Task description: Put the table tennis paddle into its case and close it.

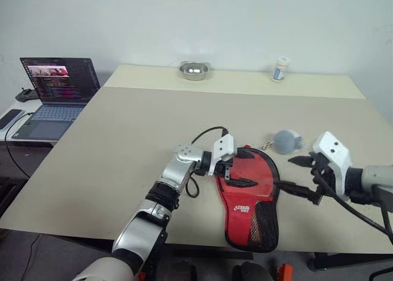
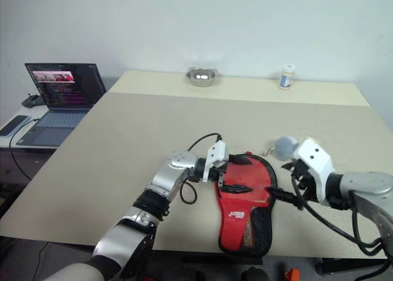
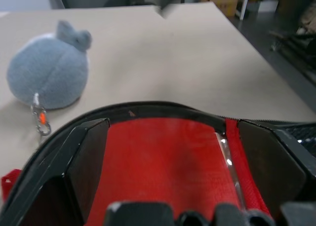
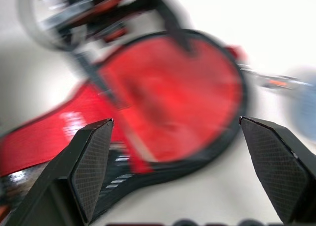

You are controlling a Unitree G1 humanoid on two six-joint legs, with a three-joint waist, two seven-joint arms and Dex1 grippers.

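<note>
I expect the grey plush ball [image 1: 287,142] to pull the zipper along toward the narrow end when I pull, because the keychain [image 1: 267,145] reaches the case's black rim.
The case [image 1: 249,207] lies flat near the table's front edge, red face with white logo and black mesh pocket up, round end away from me. My left gripper [image 1: 236,172] hovers low over the round end, pointing right, fingers open; the left wrist view shows the red fabric [image 3: 163,157] between its fingers [image 3: 89,157]. Just right of the case, my right gripper [image 1: 298,175] points left at it, open and empty; the case [image 4: 168,93] lies ahead of it in the right wrist view. The table tennis paddle is hidden.
A grey plush ball on a keychain [image 1: 287,141] lies beside the case's round end, close to my right gripper. A metal bowl [image 1: 195,70] and a small white bottle [image 1: 281,69] stand at the far edge. A laptop [image 1: 58,88] sits on a side desk to the left.
</note>
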